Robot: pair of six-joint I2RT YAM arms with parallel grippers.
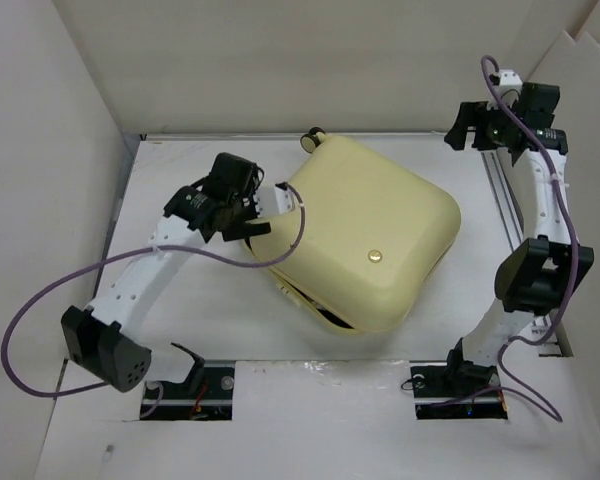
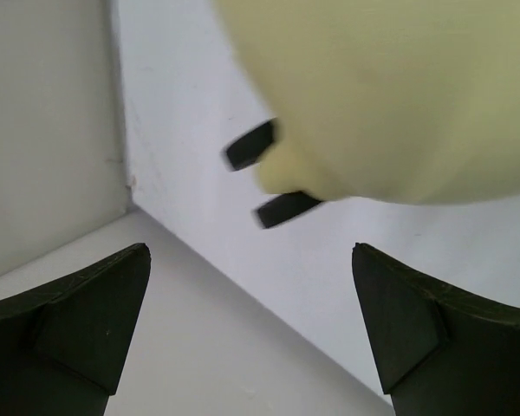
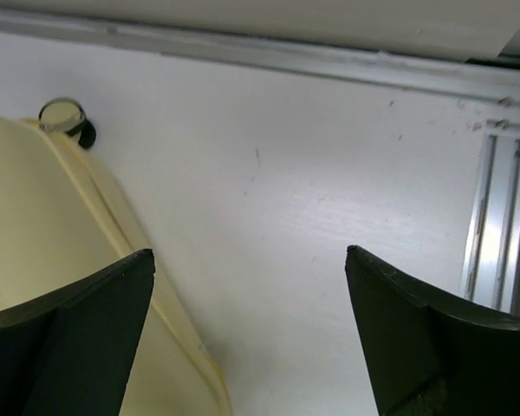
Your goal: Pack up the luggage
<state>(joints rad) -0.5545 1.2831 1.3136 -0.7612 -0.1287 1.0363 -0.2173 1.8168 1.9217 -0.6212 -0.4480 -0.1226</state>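
Note:
The suitcase is lying crooked with a wheel at its far corner (image 1: 312, 140), so my right gripper should go to the suitcase's near side edge (image 1: 427, 276) and turn the suitcase round.
The luggage (image 1: 365, 235) is a pale yellow hard-shell suitcase lying flat mid-table with its lid down. A thin dark gap shows along its near-left edge, and a wheel (image 1: 313, 140) sticks out at its far corner. My left gripper (image 1: 270, 212) is open and empty, right at the suitcase's left edge. In the left wrist view (image 2: 250, 251) the shell (image 2: 390, 95) and two black wheel parts (image 2: 250, 145) lie ahead of the fingers. My right gripper (image 1: 462, 128) is open and empty at the far right. It hovers over bare table (image 3: 250, 253), with the suitcase edge (image 3: 35, 225) to its left.
White walls enclose the table on the left, back and right. An aluminium rail (image 1: 500, 200) runs along the right side and shows in the right wrist view (image 3: 503, 225). A purple cable (image 1: 40, 310) loops off each arm.

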